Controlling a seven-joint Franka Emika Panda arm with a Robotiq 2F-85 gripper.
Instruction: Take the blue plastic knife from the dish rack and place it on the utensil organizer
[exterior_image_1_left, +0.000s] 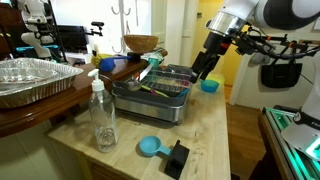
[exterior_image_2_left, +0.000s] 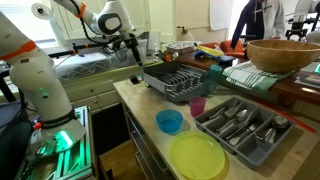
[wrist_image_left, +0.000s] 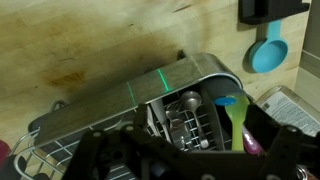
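Note:
The blue plastic knife's end lies off-centre next to the green spoon (wrist_image_left: 237, 116). The robot's gripper should move over and bring its open fingers in line with the blue end (wrist_image_left: 225, 101) before it closes.
The dish rack (exterior_image_1_left: 150, 92) is a silvery-grey basin with a silvery wire rack; it shows in both exterior views (exterior_image_2_left: 178, 82) and the wrist view (wrist_image_left: 185, 78). Its caddy holds metal spoons, a green spoon (wrist_image_left: 238, 120) and a small light-blue utensil end (wrist_image_left: 227, 101); I cannot tell if that is the blue plastic knife. My gripper (exterior_image_1_left: 203, 70) (exterior_image_2_left: 135, 74) hangs above the counter just off one end of the rack, open and empty (wrist_image_left: 190, 165). The utensil organizer (exterior_image_2_left: 268, 143), a grey tray with metal cutlery, lies beyond the rack's other end.
A round blue scoop (exterior_image_1_left: 150, 146) (wrist_image_left: 265, 55), a black block (exterior_image_1_left: 178, 158) and a pump bottle (exterior_image_1_left: 102, 115) stand on the counter. A foil tray (exterior_image_1_left: 30, 78) and a wooden bowl (exterior_image_2_left: 280, 55) sit nearby. A blue bowl (exterior_image_2_left: 170, 121), pink cup (exterior_image_2_left: 197, 105) and yellow-green plate (exterior_image_2_left: 198, 155) flank the organizer.

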